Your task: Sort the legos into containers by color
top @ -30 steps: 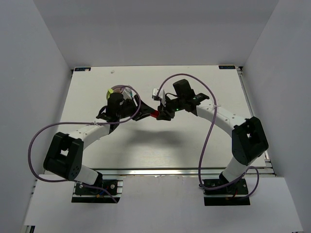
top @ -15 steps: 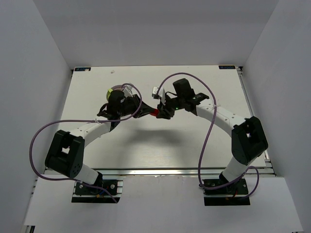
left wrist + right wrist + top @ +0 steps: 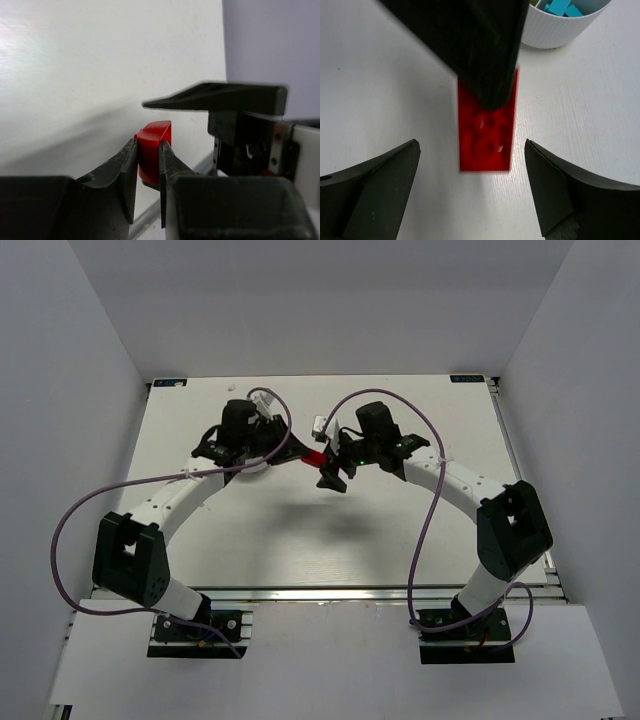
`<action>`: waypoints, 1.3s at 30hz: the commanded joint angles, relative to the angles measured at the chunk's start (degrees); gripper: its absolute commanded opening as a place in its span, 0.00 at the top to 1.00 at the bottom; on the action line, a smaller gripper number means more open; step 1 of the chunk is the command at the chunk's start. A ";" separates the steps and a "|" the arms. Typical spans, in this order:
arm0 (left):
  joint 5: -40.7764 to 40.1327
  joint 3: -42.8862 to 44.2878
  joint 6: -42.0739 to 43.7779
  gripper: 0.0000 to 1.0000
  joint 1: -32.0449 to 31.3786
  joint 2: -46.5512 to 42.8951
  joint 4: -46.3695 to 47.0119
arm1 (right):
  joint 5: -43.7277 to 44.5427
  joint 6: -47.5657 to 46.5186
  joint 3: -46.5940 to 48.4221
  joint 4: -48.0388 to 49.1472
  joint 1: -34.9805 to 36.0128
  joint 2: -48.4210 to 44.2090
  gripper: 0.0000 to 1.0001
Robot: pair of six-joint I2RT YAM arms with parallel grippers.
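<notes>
The right gripper's fingers are around the red lego in the left gripper (image 3: pixel 314 458), so next the right gripper moves back out of the way before the left gripper gets to the white dish (image 3: pixel 557 30).
A red lego (image 3: pixel 155 132) is pinched upright between the fingers of my left gripper (image 3: pixel 148 143), which is shut on it well above the table. From above, the same red lego (image 3: pixel 316 456) sits at the tip of the left gripper (image 3: pixel 304 453), mid-table. My right gripper (image 3: pixel 471 145) stands open, one finger either side of the red lego (image 3: pixel 486 135) without touching it, and it appears in the top view as right gripper (image 3: pixel 331 478). The white ribbed dish (image 3: pixel 555 32) holds cyan legos (image 3: pixel 559 7). In the top view the left wrist hides the dish.
Grey walls enclose the white table (image 3: pixel 330 540) on three sides. Purple cables (image 3: pixel 425 530) loop off both arms. A small pale camera is mounted on the right wrist. One black finger of the right gripper (image 3: pixel 215 97) hangs close above the held brick.
The right gripper opened and let go of the red lego. The left gripper, which had shut on it, carried it a little toward the far side, and its wrist now covers the dish.
</notes>
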 commanded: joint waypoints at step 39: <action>-46.40 46.50 24.95 0.93 9.40 24.83 -41.08 | -3.88 -3.54 -3.45 -4.33 -5.91 -3.02 0.74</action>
